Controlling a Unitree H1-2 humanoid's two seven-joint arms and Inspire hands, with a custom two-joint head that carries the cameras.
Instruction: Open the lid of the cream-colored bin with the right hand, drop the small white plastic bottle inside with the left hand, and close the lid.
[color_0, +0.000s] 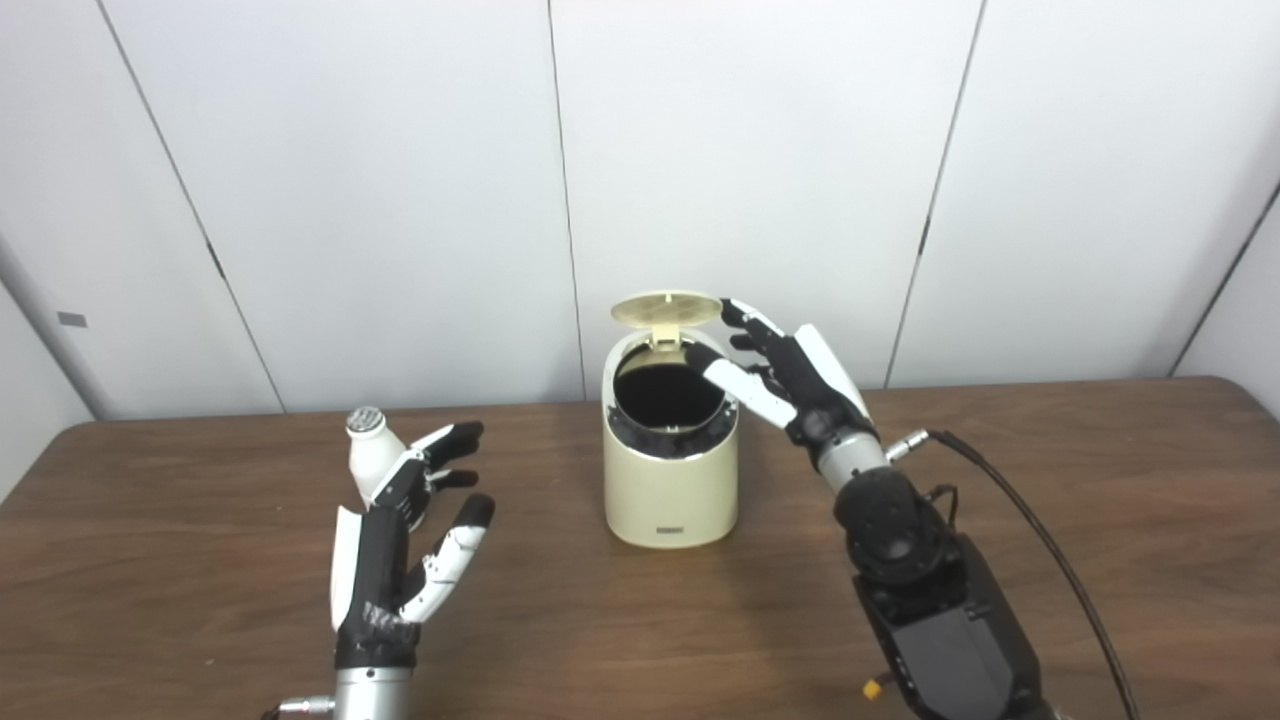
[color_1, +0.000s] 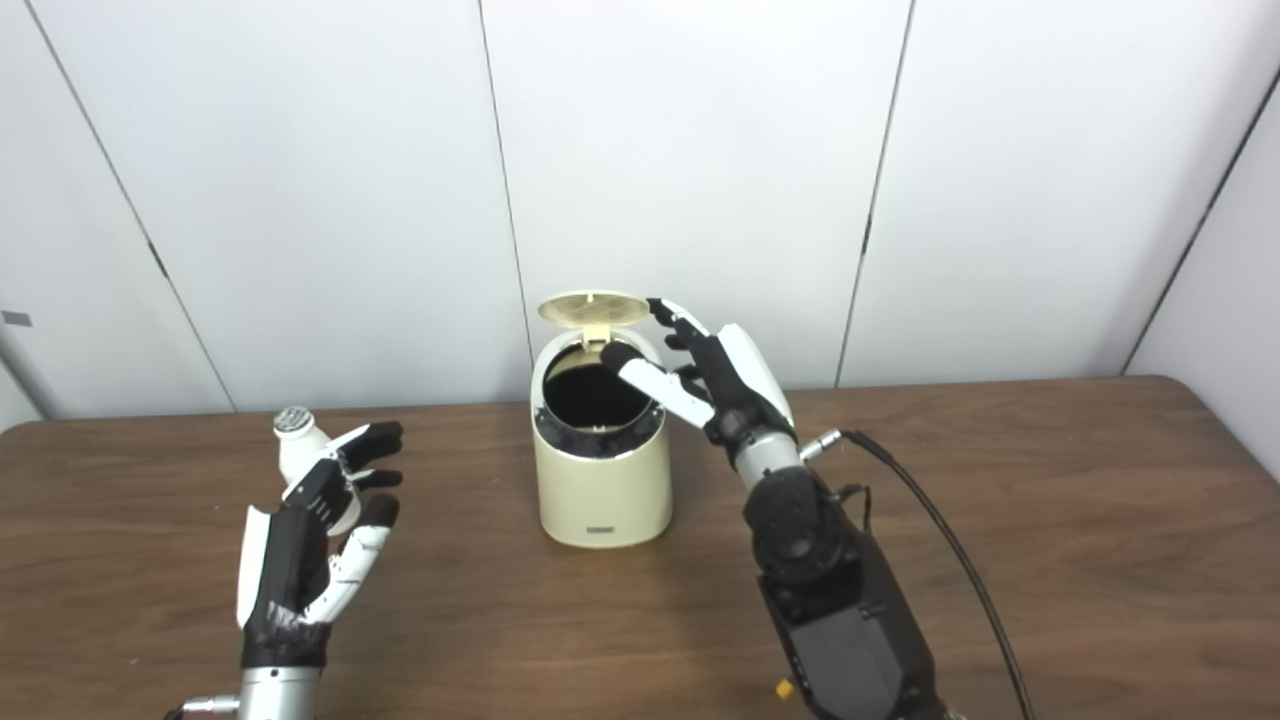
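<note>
I expect the lid (color_0: 667, 310) to stay open by itself when I bring the small white plastic bottle in, because it stands tipped back on its hinge (color_0: 666, 337).
The cream-colored bin (color_0: 670, 490) stands at the middle of the table with its round lid (color_0: 665, 309) tipped up at the back, showing a dark inside. My right hand (color_0: 785, 375) is open at the bin's right rim, fingertips by the lid's edge and thumb over the opening. The small white plastic bottle (color_0: 372, 452) stands upright at the left. My left hand (color_0: 405, 545) is open just in front of it, fingers spread around its right side, not closed on it.
The brown wooden table (color_0: 1100, 520) stretches wide on both sides. White wall panels stand close behind the bin. A black cable (color_0: 1040, 545) trails from my right wrist across the table's right part.
</note>
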